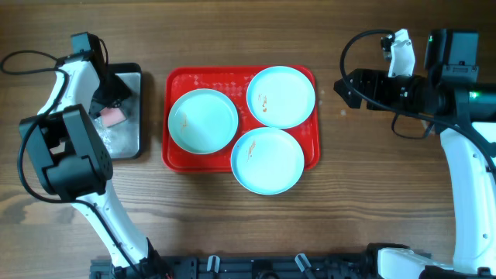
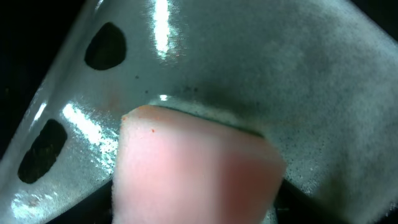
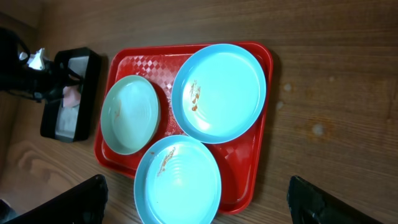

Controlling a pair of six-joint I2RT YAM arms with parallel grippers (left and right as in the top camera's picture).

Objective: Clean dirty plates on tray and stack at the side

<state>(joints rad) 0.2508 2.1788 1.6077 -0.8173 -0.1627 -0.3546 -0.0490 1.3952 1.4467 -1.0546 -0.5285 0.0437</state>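
Observation:
My left gripper has its open fingers around the pink sponge and the plate (image 1: 203, 122) nearest the pan is lying loose, so my right gripper should pinch that plate's rim (image 1: 235, 125) before the wiping starts.
Three pale blue plates lie on the red tray (image 1: 175, 82): one at the left (image 1: 203, 120), one at the back right (image 1: 280, 96), and one at the front (image 1: 267, 160) that overhangs the tray's front rim. All three carry small brown specks. My left gripper (image 1: 108, 105) reaches down into the metal pan (image 1: 129, 141) and is open around a pink sponge (image 2: 193, 168) that lies between its fingers. My right gripper (image 1: 341, 87) hovers open to the right of the tray, with bare table below it and nothing between its fingers (image 3: 87, 199).
The black-rimmed pan (image 3: 68, 93) sits just left of the tray (image 3: 249, 162); its wet metal floor (image 2: 249, 62) glistens. Bare wooden table lies right of the tray and in front of it. Cables trail from both arms at the back.

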